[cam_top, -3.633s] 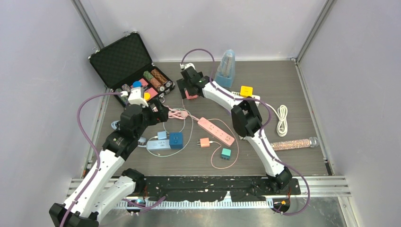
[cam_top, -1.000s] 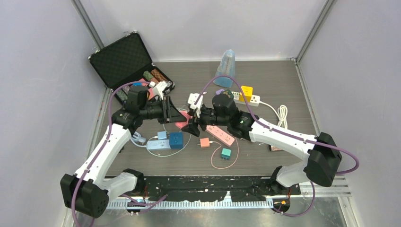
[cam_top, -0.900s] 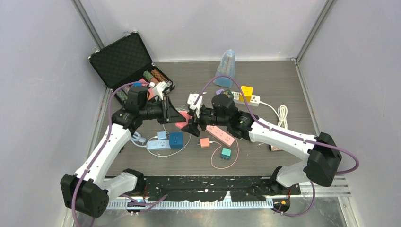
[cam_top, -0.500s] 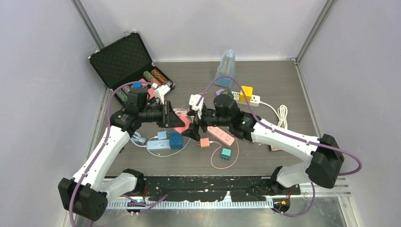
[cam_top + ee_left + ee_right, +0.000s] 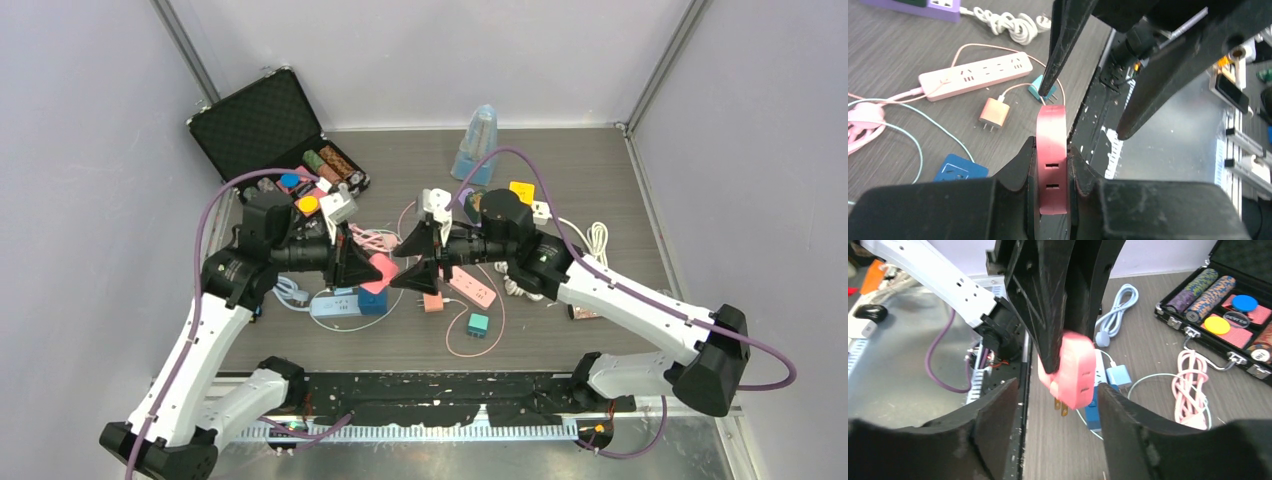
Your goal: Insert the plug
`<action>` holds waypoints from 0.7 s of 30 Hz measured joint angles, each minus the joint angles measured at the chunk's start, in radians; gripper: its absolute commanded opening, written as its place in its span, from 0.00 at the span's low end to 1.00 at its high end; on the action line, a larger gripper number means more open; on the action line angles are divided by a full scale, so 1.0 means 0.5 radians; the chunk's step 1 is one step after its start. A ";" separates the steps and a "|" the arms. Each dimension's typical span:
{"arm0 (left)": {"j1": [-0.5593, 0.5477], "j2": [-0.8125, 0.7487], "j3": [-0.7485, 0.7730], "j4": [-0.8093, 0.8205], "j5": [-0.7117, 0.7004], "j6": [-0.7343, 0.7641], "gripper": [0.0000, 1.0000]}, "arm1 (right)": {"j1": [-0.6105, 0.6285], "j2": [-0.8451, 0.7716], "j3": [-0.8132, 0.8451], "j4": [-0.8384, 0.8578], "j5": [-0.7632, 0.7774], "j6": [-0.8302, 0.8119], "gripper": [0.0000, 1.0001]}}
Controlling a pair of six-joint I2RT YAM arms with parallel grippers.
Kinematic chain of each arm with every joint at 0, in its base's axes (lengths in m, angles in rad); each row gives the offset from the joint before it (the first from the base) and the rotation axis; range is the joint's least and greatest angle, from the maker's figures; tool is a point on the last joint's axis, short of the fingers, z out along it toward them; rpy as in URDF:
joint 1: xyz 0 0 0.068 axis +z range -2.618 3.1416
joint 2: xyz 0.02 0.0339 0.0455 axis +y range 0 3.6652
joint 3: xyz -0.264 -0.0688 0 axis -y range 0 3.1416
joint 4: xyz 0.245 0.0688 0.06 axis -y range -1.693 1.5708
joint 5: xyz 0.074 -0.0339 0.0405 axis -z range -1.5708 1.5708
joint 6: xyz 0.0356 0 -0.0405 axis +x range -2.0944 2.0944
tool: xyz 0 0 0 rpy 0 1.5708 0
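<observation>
The plug's slotted end (image 5: 1052,182) is deep inside my left gripper, so my right gripper should hold the plug's loose end (image 5: 1051,122) while my left gripper takes a less deep grip on the plug.
My left gripper (image 5: 362,266) is shut on a pink plug (image 5: 379,271), holding it above the table by its flat sides. In the left wrist view the plug (image 5: 1051,127) stands upright between the fingers of that gripper (image 5: 1050,149), its two slots facing the camera. The right wrist view shows the plug (image 5: 1077,371) with brass prongs pointing down. My right gripper (image 5: 414,259) faces it from the right, open, and its fingers (image 5: 998,410) touch nothing. A pink power strip (image 5: 460,278) lies flat on the table below the right arm.
A light-blue power strip (image 5: 335,307) carrying a dark blue adapter (image 5: 372,298) lies under the left gripper. Small orange (image 5: 433,301) and teal (image 5: 478,323) chargers sit nearby. An open black case (image 5: 262,128) of chips stands back left, beside a coiled pink cable (image 5: 372,240).
My left gripper has shut on the pink plug and carried it toward the near side. The right gripper has let it go, opened and drawn back to the right.
</observation>
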State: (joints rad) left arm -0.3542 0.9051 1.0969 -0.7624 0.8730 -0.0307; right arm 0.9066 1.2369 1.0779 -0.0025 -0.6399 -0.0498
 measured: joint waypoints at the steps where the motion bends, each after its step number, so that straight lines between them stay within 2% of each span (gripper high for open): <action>1: -0.021 0.000 0.000 -0.010 0.010 0.018 0.00 | 0.000 0.000 0.013 -0.001 -0.018 0.017 0.59; 7: -0.158 -0.032 -0.001 -0.078 0.043 0.170 0.00 | 0.000 0.011 0.092 -0.045 -0.086 0.124 0.56; 15: -0.198 -0.060 -0.001 -0.086 0.095 0.192 0.00 | 0.003 0.089 0.151 -0.185 -0.189 0.140 0.51; 20: -0.227 -0.072 -0.001 -0.086 0.113 0.204 0.00 | 0.008 0.135 0.220 -0.283 -0.220 0.127 0.38; 21: -0.230 -0.076 -0.001 -0.087 0.117 0.206 0.02 | 0.008 0.150 0.237 -0.299 -0.240 0.127 0.31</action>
State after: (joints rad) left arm -0.4694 0.8673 1.0966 -0.8059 0.9314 0.0723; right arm 0.9108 1.3117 1.1965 -0.1520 -0.7601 0.0135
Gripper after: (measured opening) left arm 0.144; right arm 0.425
